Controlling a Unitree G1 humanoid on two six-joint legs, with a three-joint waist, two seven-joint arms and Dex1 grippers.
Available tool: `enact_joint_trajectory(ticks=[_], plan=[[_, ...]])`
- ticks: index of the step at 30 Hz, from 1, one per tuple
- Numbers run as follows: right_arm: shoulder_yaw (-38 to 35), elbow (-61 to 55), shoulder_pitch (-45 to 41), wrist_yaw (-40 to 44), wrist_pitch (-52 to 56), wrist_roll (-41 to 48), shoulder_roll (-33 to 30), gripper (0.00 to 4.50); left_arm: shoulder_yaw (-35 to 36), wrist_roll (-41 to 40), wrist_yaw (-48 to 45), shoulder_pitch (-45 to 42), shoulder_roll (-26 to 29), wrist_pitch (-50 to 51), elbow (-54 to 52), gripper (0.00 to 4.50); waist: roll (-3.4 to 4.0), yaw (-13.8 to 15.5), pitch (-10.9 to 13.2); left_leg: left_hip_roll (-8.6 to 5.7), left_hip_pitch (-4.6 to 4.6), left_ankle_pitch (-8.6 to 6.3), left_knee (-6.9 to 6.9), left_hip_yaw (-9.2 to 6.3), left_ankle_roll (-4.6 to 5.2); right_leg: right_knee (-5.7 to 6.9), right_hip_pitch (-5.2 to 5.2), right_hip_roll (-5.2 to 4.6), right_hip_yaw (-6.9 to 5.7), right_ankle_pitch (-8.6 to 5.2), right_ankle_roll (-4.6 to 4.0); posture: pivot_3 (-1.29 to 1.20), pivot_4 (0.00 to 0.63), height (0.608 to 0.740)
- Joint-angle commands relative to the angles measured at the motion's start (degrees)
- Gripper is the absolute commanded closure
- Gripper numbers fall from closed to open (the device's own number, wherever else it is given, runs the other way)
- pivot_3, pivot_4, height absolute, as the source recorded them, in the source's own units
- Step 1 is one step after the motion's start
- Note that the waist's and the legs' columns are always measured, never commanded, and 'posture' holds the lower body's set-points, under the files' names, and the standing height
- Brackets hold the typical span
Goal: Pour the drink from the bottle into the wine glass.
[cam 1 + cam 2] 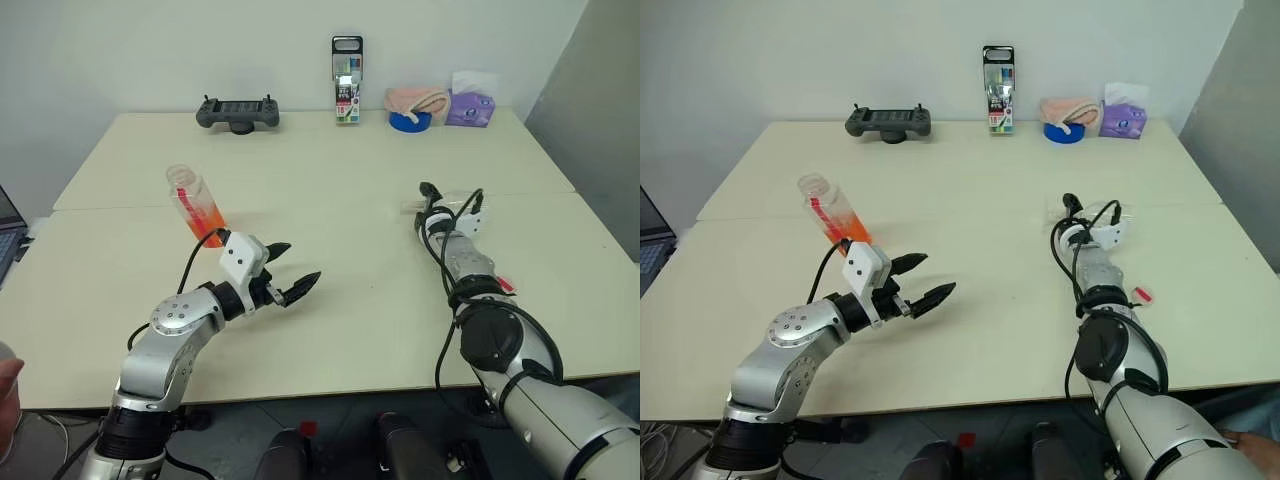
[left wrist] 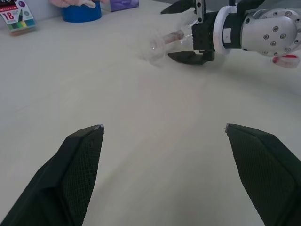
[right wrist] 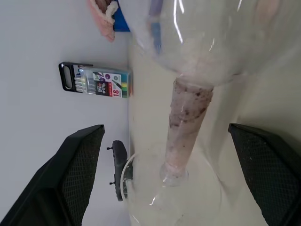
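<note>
My gripper will make the orange-red drink (image 1: 207,222) stream into the wine glass when it tips the bottle over the glass, because the bottle's clear opening (image 1: 181,175) is open.
The bottle (image 1: 194,206) stands upright at the left of the table, its lower half full of orange-red drink. My left gripper (image 1: 303,260) hovers open and empty just in front of it and to its right, apart from it. The wine glass (image 2: 162,43) lies on its side at the right of the table. My right gripper (image 1: 432,205) is open, one finger on each side of the glass. In the right wrist view the stem (image 3: 188,122) runs between the wide-apart fingers, which do not touch it.
Along the back edge are a black controller (image 1: 238,112), a marker pack (image 1: 347,80), a blue tape roll (image 1: 409,121), a pink cloth (image 1: 418,98) and a purple tissue pack (image 1: 470,108). A small red-and-white piece (image 1: 505,286) lies by my right forearm. A person's hand (image 1: 8,385) shows at far left.
</note>
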Motion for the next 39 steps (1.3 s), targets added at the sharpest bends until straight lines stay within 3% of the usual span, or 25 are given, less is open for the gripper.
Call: enact_joint_trajectory(ticks=[1, 9, 11, 17, 22, 26, 32, 39], plan=[[0.0, 3.0, -1.7, -0.1, -2.9, -1.4, 0.1, 0.94, 1.4, -0.5, -0.1, -0.8, 1.0, 0.5, -3.2, 0.0, 0.0, 0.1, 0.0, 0.02, 0.04, -0.02, -0.01, 0.06, 0.03, 0.01, -0.01, 0.03, 0.07, 0.0, 0.0, 0.0, 0.15, 0.74], [1.3, 3.7, -1.1, -3.1, -8.0, -4.6, -0.2, 3.84, 2.6, -0.7, 0.4, 0.4, 1.4, 1.3, -3.8, 0.0, -0.02, 0.3, 0.0, 0.02, 0.2, -0.06, -0.02, 0.54, 0.07, -0.02, -0.01, 0.04, 0.51, 0.0, 0.02, 0.0, 0.15, 0.74], [3.1, 3.4, -0.6, -3.1, -8.4, -6.7, -0.2, 4.39, 2.1, -0.2, -0.1, 0.0, 1.3, 0.8, -2.9, 0.0, -0.05, 0.4, 0.0, 0.02, 0.26, -0.06, -0.02, 0.55, 0.07, -0.03, 0.04, 0.04, 0.52, 0.0, 0.02, 0.0, 0.15, 0.74], [15.3, -5.8, 4.5, 2.9, -8.4, -17.1, 1.9, 4.41, 1.9, 0.3, -0.4, -2.2, 0.3, -0.7, -0.4, 0.0, -0.05, 0.6, 0.0, 0.01, 0.31, -0.07, -0.02, 0.59, 0.07, -0.03, 0.06, 0.04, 0.56, 0.0, 0.02, 0.0, 0.15, 0.74], [40.7, -38.6, 20.4, 9.4, -9.2, -35.1, 4.5, 4.41, 6.1, -2.4, -1.7, 2.0, 1.3, -1.5, -3.0, 0.0, -0.03, 0.2, 0.0, 0.05, 0.22, -0.09, -0.14, 0.6, 0.04, 0.0, -0.15, 0.03, 0.61, 0.0, 0.03, 0.0, 0.15, 0.74], [54.2, -51.7, 27.7, 13.2, -13.3, -45.3, 3.6, 4.41, 12.7, -7.8, -2.5, 10.9, 2.6, 0.5, -10.3, 0.0, 0.0, -0.8, 0.0, 0.14, 0.06, -0.1, -0.34, 0.78, -0.02, 0.14, -0.64, 0.03, 0.8, 0.0, 0.02, 0.0, 0.15, 0.74], [60.2, -49.4, 27.8, 15.6, -18.8, -49.4, 5.3, 4.41, 18.0, -8.7, -3.1, 22.3, 4.8, 0.3, -14.9, 0.0, -0.04, -0.5, 0.0, 0.2, 0.11, -0.07, -0.57, 0.68, -0.05, 0.14, -0.69, 0.13, 0.67, -0.03, 0.03, 0.0, 0.15, 0.74], [61.9, -34.0, 21.5, 12.6, -23.0, -54.3, 8.8, 4.41, 16.1, -7.4, -0.6, 22.8, 3.3, -0.4, -15.1, 0.0, -0.13, 0.3, 0.0, 0.17, 0.66, -0.07, -0.69, 0.74, -0.06, -0.08, -0.09, 0.14, 0.7, -0.16, 0.0, 0.0, 0.15, 0.74]])
